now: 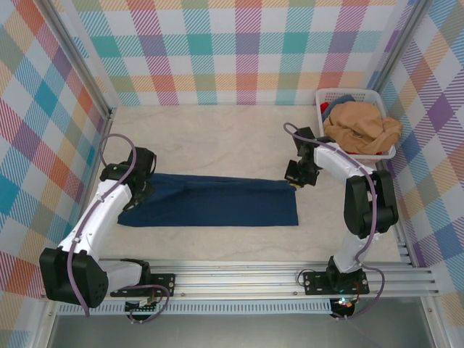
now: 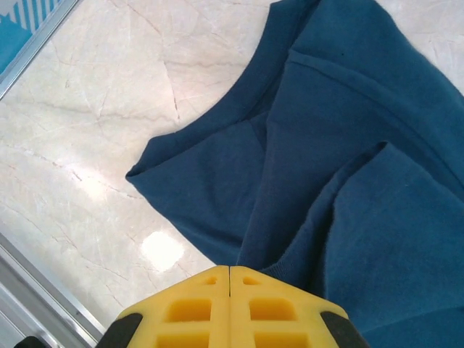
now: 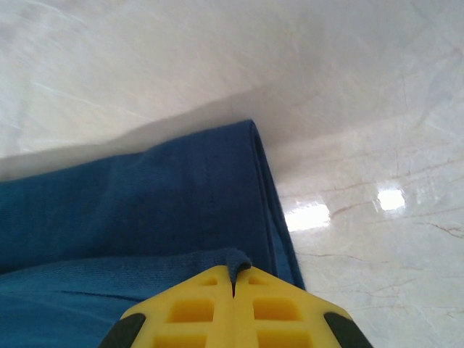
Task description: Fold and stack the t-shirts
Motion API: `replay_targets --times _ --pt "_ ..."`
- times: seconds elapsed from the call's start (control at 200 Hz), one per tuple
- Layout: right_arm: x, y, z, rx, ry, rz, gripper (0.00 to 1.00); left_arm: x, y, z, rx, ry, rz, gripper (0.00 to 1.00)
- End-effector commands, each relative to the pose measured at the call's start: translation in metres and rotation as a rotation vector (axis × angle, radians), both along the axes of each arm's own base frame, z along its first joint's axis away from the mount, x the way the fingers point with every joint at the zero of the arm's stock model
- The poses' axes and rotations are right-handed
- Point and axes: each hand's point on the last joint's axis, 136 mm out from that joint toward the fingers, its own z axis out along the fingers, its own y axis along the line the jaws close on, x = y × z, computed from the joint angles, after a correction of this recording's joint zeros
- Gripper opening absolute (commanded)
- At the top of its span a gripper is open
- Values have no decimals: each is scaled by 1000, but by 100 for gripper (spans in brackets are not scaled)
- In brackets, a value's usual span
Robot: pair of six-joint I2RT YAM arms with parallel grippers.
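Observation:
The navy t-shirt (image 1: 228,192) is stretched straight from my right gripper to my left gripper, so my left gripper keeps going toward the t-shirt's near edge (image 1: 148,225) and lets go there.
The dark navy t-shirt (image 1: 217,203) lies folded into a long flat strip across the middle of the table. At the strip's left end my left gripper (image 1: 136,190) is shut, and folds of the navy t-shirt (image 2: 348,145) lie below its yellow fingertips (image 2: 210,286). At the strip's far right corner my right gripper (image 1: 293,181) is shut on a small tuck of the navy t-shirt's (image 3: 145,196) edge, which pokes up between its tips (image 3: 233,272). The tan-orange t-shirt (image 1: 362,127) lies crumpled in the basket at the back right.
The white slotted basket (image 1: 341,93) stands in the back right corner and also holds some blue and red cloth (image 1: 338,107). Checked walls enclose the table on three sides. A metal rail (image 1: 275,279) runs along the near edge.

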Motion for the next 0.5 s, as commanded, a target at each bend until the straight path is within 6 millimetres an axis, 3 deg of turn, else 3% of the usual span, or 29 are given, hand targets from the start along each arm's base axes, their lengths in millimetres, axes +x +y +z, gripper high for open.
replay_targets --times 0.0,0.235,0.495 --pt "-11 -9 -5 -35 31 6 0 -14 5 -3 30 26 23 0" --pt "-17 -12 -19 -51 69 0 0 -27 4 -25 16 74 68 0" --pt "-13 -13 -15 -58 53 -2 0 -35 4 -39 17 107 90 0"
